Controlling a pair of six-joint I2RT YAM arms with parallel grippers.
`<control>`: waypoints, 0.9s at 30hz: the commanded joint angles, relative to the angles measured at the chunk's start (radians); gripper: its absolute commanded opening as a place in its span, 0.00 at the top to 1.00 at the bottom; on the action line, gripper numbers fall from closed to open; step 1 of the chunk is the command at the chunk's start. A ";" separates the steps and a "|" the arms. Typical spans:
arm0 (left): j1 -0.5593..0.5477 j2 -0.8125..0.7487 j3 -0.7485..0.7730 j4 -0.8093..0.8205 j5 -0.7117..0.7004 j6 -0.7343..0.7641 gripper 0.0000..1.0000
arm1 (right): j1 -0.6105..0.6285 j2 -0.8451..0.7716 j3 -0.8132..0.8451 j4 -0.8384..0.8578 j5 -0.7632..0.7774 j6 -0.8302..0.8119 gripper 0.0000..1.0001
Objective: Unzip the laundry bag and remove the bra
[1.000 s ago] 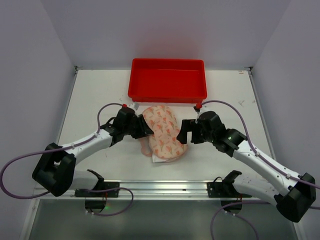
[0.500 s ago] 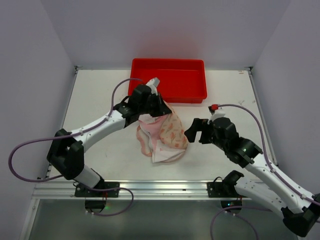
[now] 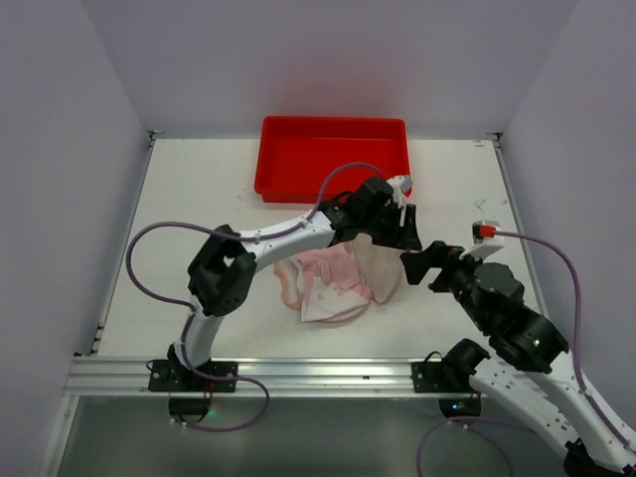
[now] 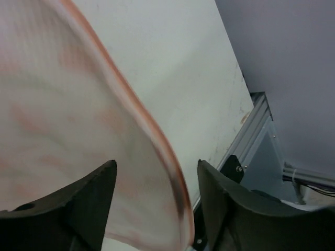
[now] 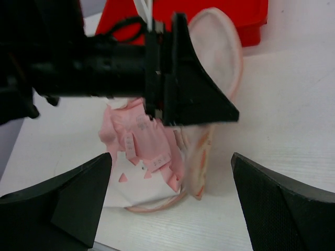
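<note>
Next, I let my left gripper leave the laundry bag's flap open and move away before my right gripper takes the bra (image 3: 318, 266), because my left arm stretches over the laundry bag.
The laundry bag (image 3: 343, 298) lies open mid-table. Its cream, salmon-printed upper flap (image 3: 383, 263) is lifted and swung to the right. My left gripper (image 3: 396, 229) is opening on that flap. In the left wrist view the flap's pink rim (image 4: 157, 130) runs between the left gripper's (image 4: 157, 163) fingers. The pale-pink bra (image 3: 323, 270) lies exposed inside the bag, over white lining, and also shows in the right wrist view (image 5: 152, 138). My right gripper (image 3: 419, 266) is open and empty just right of the flap. In its own view the right gripper (image 5: 170, 155) faces the flap (image 5: 222, 57) and the bra.
The red tray (image 3: 333, 159) stands at the back centre, just behind the left gripper. The left arm (image 3: 288, 234) stretches across the table above the bag. A metal rail (image 3: 298, 373) runs along the near table edge.
My left gripper has swung from the bag's left side across to its right, pulling the upper flap open and uncovering the bra. My right gripper has drawn back to the right.
</note>
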 commanded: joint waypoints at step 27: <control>0.753 -0.891 -0.786 -0.209 -0.151 0.276 0.02 | 0.202 0.850 0.331 0.277 -0.268 -0.256 0.17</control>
